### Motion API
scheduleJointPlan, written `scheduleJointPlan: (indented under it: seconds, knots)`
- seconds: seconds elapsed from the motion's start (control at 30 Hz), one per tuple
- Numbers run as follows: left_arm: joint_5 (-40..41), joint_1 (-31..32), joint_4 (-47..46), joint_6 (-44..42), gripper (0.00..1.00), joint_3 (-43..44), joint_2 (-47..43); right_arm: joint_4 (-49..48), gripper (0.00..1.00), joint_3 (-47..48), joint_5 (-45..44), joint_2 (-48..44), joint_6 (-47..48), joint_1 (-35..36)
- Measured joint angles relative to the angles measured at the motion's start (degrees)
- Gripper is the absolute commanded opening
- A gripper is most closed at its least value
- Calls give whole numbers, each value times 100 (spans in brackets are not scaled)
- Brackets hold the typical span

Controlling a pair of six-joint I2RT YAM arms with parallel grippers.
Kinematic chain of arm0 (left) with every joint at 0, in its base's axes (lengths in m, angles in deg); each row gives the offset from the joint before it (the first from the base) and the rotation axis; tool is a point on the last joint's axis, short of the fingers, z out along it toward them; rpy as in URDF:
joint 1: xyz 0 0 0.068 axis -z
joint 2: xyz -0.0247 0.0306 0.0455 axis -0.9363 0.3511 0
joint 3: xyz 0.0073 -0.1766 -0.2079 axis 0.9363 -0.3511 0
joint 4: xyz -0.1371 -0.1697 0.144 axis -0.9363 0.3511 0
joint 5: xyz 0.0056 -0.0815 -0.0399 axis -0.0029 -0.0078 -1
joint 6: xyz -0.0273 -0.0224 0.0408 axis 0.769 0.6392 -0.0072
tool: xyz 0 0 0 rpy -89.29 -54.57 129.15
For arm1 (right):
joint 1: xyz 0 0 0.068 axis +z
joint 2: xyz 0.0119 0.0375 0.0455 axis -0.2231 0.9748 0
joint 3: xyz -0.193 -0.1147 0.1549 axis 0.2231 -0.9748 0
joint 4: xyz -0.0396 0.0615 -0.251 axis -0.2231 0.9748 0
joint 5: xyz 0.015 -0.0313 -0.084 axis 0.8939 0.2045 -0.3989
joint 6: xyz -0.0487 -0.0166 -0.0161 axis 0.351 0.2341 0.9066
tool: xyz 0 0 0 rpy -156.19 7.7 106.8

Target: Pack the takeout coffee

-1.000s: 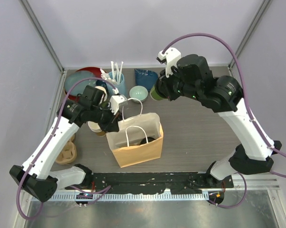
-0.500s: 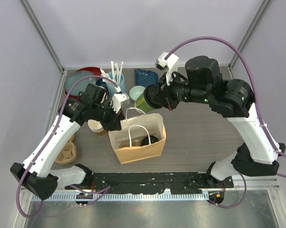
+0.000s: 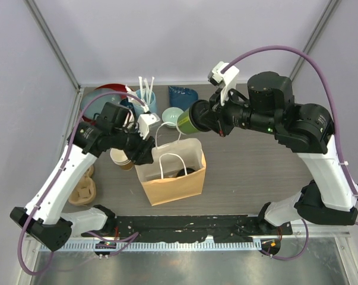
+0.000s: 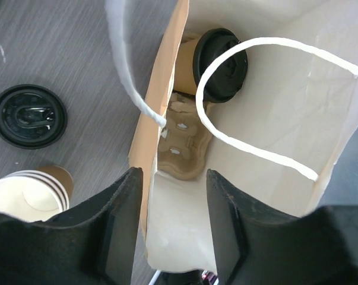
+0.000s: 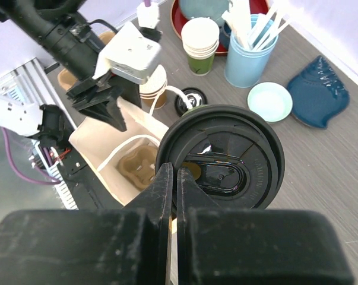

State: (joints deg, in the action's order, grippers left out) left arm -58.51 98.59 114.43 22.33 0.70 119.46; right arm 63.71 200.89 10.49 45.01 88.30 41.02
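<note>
My right gripper should swing the green-walled coffee [image 3: 187, 122] back upright over the carrier's empty slot [image 5: 138, 166] before lowering it, because the coffee is hanging tilted past the bag's far edge.
A brown paper bag [image 3: 177, 178] stands open in the middle of the table. Inside it, a brown-walled takeout coffee [image 4: 219, 65] with a black lid sits in a cardboard carrier [image 4: 181, 142]. My right gripper [image 5: 173, 172] is shut on the rim of the black lid [image 5: 238, 157] of the green cup [image 3: 187, 122]. That cup hangs tilted above the bag's far edge. My left gripper [image 4: 173, 178] is open at the bag's left end [image 3: 146, 153], with the bag's wall [image 4: 148, 148] between its fingers, untouched.
Lidless cup stacks [image 3: 120, 157] and a loose black lid [image 4: 29, 116] sit left of the bag. Behind it are a blue tumbler of white utensils [image 3: 146, 102], a red plate [image 3: 107, 89], a mint bowl [image 3: 173, 116] and a blue dish [image 3: 181, 95].
My left gripper has opened and let go of the bag's rim. The right arm has raised the green cup higher, and the bag has shifted slightly.
</note>
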Motion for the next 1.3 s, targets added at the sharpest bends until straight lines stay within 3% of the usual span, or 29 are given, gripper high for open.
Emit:
scheduleJointPlan:
  seconds: [0.23,0.5,0.63,0.8,1.0,1.1,1.3]
  knots:
    - [190,0,251,-142,56,525,-188,-11,1,328,-111,9,33,-2]
    - [546,-109,564,-330,52,625,-302,-101,1,474,883,173,232,46]
    - [636,-177,570,-404,42,603,-245,-262,1,411,1338,459,293,212]
    - [658,-227,522,-409,37,424,-199,-350,1,195,1628,789,402,380]
    - [562,-227,490,-385,11,201,-199,-354,1,90,1934,1019,509,463]
    - [474,-229,457,-378,3,164,-203,-372,1,2,2035,1040,584,494]
    - [243,-227,422,-385,0,125,-258,-498,1,-455,2238,1123,721,520]
